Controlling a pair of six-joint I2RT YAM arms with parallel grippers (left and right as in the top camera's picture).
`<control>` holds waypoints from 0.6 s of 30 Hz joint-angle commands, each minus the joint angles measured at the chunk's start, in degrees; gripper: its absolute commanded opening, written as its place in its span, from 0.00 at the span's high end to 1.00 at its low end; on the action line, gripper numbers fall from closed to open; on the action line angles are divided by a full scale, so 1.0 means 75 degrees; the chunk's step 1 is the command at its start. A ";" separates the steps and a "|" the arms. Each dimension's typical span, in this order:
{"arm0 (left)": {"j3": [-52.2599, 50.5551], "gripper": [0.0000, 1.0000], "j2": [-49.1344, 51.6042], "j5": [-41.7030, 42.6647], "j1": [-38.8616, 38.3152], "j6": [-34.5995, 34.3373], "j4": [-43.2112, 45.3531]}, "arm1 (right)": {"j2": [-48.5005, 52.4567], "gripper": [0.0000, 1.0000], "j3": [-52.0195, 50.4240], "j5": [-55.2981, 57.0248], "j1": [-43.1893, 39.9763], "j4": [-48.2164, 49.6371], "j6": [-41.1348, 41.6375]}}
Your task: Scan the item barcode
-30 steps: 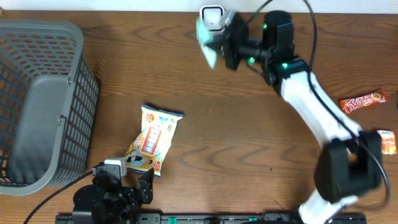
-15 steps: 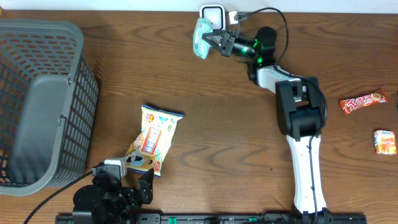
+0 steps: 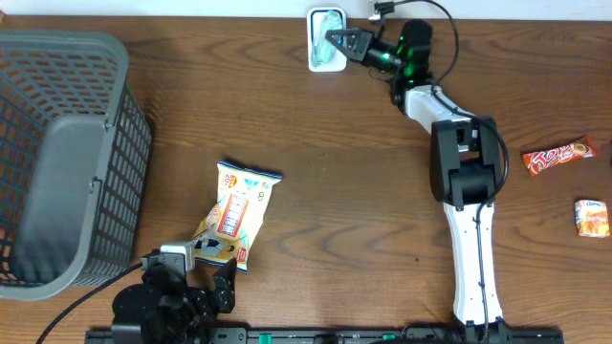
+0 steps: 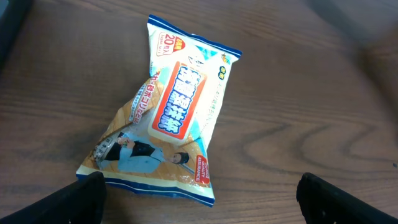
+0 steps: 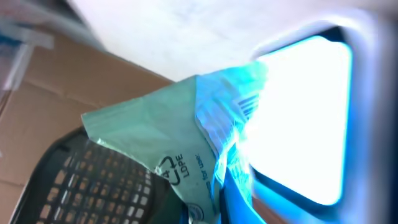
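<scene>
The packet's barcode [image 5: 249,103] points at the scanner's glowing window, so my right gripper should keep moving past the window and release the packet on the clear wood [image 3: 335,91] alongside.
My right gripper [image 3: 341,41] reaches to the table's far edge, shut on a pale green plastic packet [image 3: 323,48]. It holds the packet flat against the white scanner [image 3: 326,13]. In the right wrist view the packet [image 5: 161,143] fills the middle, printed with an LDPE mark. A barcode corner sits at the scanner's bright glowing window [image 5: 305,118]. My left gripper [image 3: 194,283] rests open at the front left edge, its fingers [image 4: 87,200] spread wide just short of a snack bag [image 4: 186,99], holding nothing.
A grey mesh basket [image 3: 57,153] stands at the left side. The snack bag lies just right of it. At the right edge lie a red candy bar [image 3: 557,156] and a small orange packet [image 3: 593,217].
The right arm has straightened and lowered the green packet to the scanner's face. The left arm has not moved.
</scene>
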 commanded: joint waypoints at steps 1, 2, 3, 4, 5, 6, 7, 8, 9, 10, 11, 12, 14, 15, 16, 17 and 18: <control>0.0032 0.02 -0.0044 0.0096 0.0012 -0.0038 0.0012 | 0.0023 0.99 0.0154 0.0087 -0.0131 -0.0545 -0.0370; 0.0032 0.02 -0.0044 0.0096 0.0012 -0.0038 0.0012 | 0.0023 0.99 0.0154 0.0085 -0.0140 -0.0629 -0.0428; 0.0032 0.02 -0.0044 0.0096 0.0012 -0.0038 0.0012 | 0.0023 0.99 0.0154 0.0087 -0.0140 -0.0734 -0.0460; 0.0032 0.02 -0.0044 0.0096 0.0012 -0.0038 0.0012 | 0.0023 0.99 0.0154 0.0073 -0.0140 -0.0825 -0.0449; 0.0032 0.02 -0.0044 0.0096 0.0012 -0.0038 0.0012 | 0.0023 0.99 0.0154 0.0012 -0.0140 -0.0866 -0.0455; 0.0032 0.02 -0.0044 0.0096 0.0012 -0.0038 0.0015 | 0.0023 0.99 0.0154 -0.0015 -0.0140 -0.0924 -0.0455; 0.0032 0.02 -0.0044 0.0096 0.0012 -0.0038 0.0012 | 0.0023 0.99 0.0154 -0.0015 -0.0146 -0.0991 -0.0460; 0.0032 0.02 -0.0044 0.0096 0.0012 -0.0038 0.0012 | 0.0023 0.99 0.0154 -0.0006 -0.0181 -0.1160 -0.0513; 0.0032 0.02 -0.0044 0.0096 0.0012 -0.0038 0.0012 | 0.0020 0.99 0.0154 -0.0012 -0.0227 -0.1352 -0.0606; 0.0032 0.02 -0.0044 0.0096 0.0012 -0.0038 0.0012 | -0.0058 0.99 0.0154 -0.0099 -0.0385 -0.2084 -0.0895; 0.0032 0.02 -0.0044 0.0096 0.0012 -0.0038 0.0012 | -0.0152 0.99 0.0154 -0.0105 -0.0452 -0.2515 -0.1189; 0.0032 0.02 -0.0044 0.0096 0.0012 -0.0038 0.0012 | -0.0268 0.99 0.0154 -0.0090 -0.0501 -0.3005 -0.1504; 0.0032 0.02 -0.0044 0.0096 0.0012 -0.0038 0.0012 | -0.0921 0.99 0.0154 0.0437 -0.0676 -0.5115 -0.2975; 0.0032 0.02 -0.0044 0.0096 0.0012 -0.0038 0.0015 | -0.1259 0.98 0.0154 0.0979 -0.0746 -0.6082 -0.3555; 0.0032 0.02 -0.0044 0.0096 0.0012 -0.0038 0.0012 | -0.1588 0.98 0.0154 0.1530 -0.0804 -0.6863 -0.4051; 0.0032 0.02 -0.0044 0.0096 0.0012 -0.0038 0.0012 | -0.1935 0.98 0.0154 0.2270 -0.0860 -0.7664 -0.4520; 0.0032 0.02 -0.0044 0.0096 0.0012 -0.0038 0.0012 | -0.2398 0.99 0.0154 0.3305 -0.0933 -0.8548 -0.4896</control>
